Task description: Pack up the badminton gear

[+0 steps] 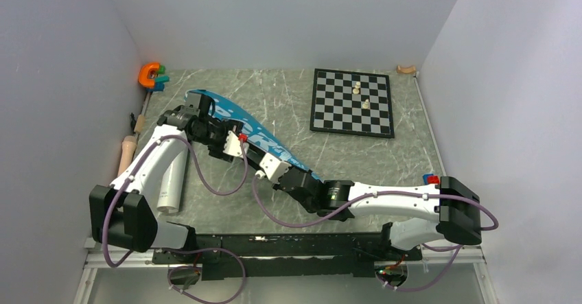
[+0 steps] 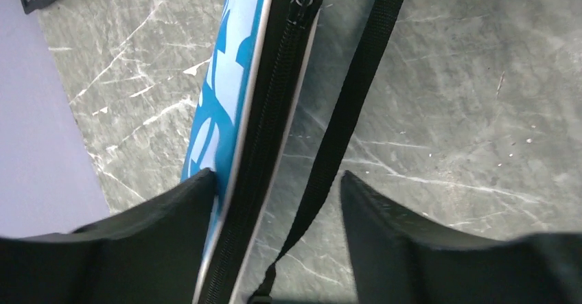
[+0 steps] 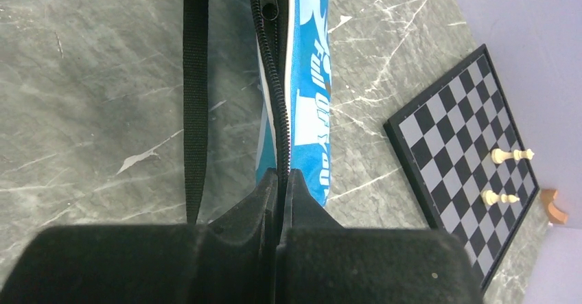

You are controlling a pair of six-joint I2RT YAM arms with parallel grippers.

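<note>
Next, I get my open left gripper clear of the loose black strap (image 2: 325,170), which runs beside the zipper inside it, and close on the zipper edge (image 2: 261,156) only.
The long blue bag (image 1: 230,115) lies slanted across the table's left-middle, zipper edge up. My left gripper (image 1: 230,138) is open astride that edge. In the left wrist view (image 2: 276,175) the black zipper (image 2: 271,98) and the loose black strap (image 2: 357,91) run between the fingers. One finger (image 2: 185,208) touches the blue face, and the other stands apart from the strap. My right gripper (image 1: 281,170) is shut on the bag's zipper edge (image 3: 281,173), with the strap (image 3: 195,77) hanging beside it. Rackets and shuttlecocks are out of view.
A black-and-white chessboard (image 1: 329,112) with two pale pieces (image 1: 357,88) lies at the back right, close to the bag's end (image 3: 453,153). An orange-green object (image 1: 152,76), a pale handle (image 1: 127,153) and a white tube (image 1: 170,184) sit by the left wall.
</note>
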